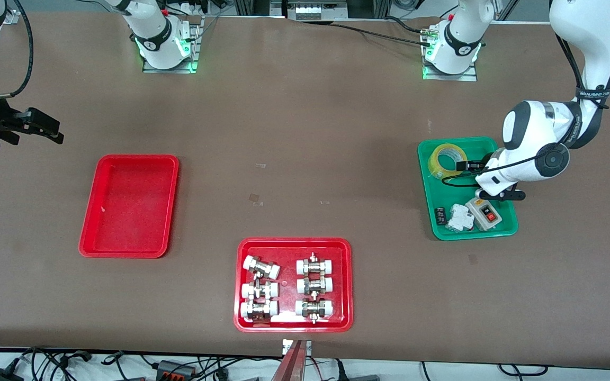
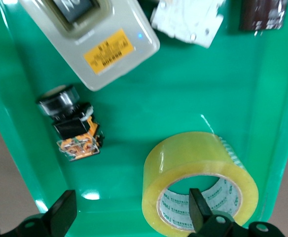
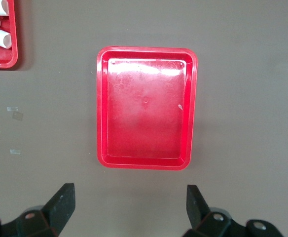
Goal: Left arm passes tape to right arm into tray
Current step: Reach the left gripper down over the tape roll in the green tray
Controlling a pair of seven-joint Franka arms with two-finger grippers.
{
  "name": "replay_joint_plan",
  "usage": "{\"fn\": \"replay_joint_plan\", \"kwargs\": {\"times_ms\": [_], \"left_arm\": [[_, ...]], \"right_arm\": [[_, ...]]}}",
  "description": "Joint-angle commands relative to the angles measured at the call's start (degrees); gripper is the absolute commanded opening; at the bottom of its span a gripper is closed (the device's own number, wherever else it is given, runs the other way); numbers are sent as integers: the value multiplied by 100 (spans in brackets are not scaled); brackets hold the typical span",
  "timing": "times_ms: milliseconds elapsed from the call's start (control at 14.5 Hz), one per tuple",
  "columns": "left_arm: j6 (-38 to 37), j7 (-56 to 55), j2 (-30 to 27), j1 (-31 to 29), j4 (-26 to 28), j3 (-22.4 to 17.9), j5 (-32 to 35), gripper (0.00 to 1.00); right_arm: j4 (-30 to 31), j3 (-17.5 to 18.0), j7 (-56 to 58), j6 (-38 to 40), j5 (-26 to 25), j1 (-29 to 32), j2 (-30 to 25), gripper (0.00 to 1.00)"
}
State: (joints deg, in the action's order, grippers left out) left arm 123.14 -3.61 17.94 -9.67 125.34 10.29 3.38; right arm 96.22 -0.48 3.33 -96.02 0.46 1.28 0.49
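Observation:
The printed strip (image 2: 232,153) lies flat against the roll of tape. So the tape (image 1: 436,166) will stay neatly wound when I pick it up and carry it by one side.
The tape (image 1: 447,159), a translucent yellow roll with a pale printed core, lies flat in a green tray (image 1: 502,230) toward the left arm's end of the table. My left gripper (image 1: 491,181) hangs low over that tray and is open. In the left wrist view one of its fingers (image 2: 199,207) stands over the core of the tape (image 2: 183,163) and the other is over bare green floor. The plain red tray (image 1: 130,206) lies toward the right arm's end. My right gripper (image 1: 45,128) waits open and high near that table end, with the tray (image 3: 146,108) below it.
The green tray (image 2: 16,123) also holds a grey switch box (image 1: 487,212), a white breaker (image 1: 458,216) and a black pushbutton (image 2: 67,121). A second red tray (image 1: 294,241) with several metal-and-white pipe fittings lies near the front camera, mid-table.

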Motion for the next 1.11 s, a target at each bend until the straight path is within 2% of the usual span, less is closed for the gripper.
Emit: {"fn": "replay_joint_plan", "kwargs": {"times_ms": [0,276,345,414,483,622,691,760,1036], "left_arm": [[516,9,42,-9,358,43,92,100],[509,9,78,-9,359,52,92,100],[500,9,78,0,359,52,92,87],[500,0,86,9,359,52,92,57],[500,9,104,9,351,52,92,39],[492,9,60,-9,351,52,92,14],[500,18,60,-26,359,61,92,7],[500,18,51,-44,359,61,92,1],[422,9,-10,-79,351,70,84,1]], "right_arm": [[-7,22,36,109,-11,30,-32,100],[2,13,45,118,-11,47,-49,100],[-7,13,45,153,-11,47,-49,100],[-16,13,45,171,-11,47,-49,100],[-16,13,45,171,-11,47,-49,100],[-7,13,45,189,-11,47,-49,100],[-7,13,45,224,-11,56,-49,100],[-7,13,36,241,-11,56,-49,100],[-7,13,45,242,-11,56,-40,100]]}}
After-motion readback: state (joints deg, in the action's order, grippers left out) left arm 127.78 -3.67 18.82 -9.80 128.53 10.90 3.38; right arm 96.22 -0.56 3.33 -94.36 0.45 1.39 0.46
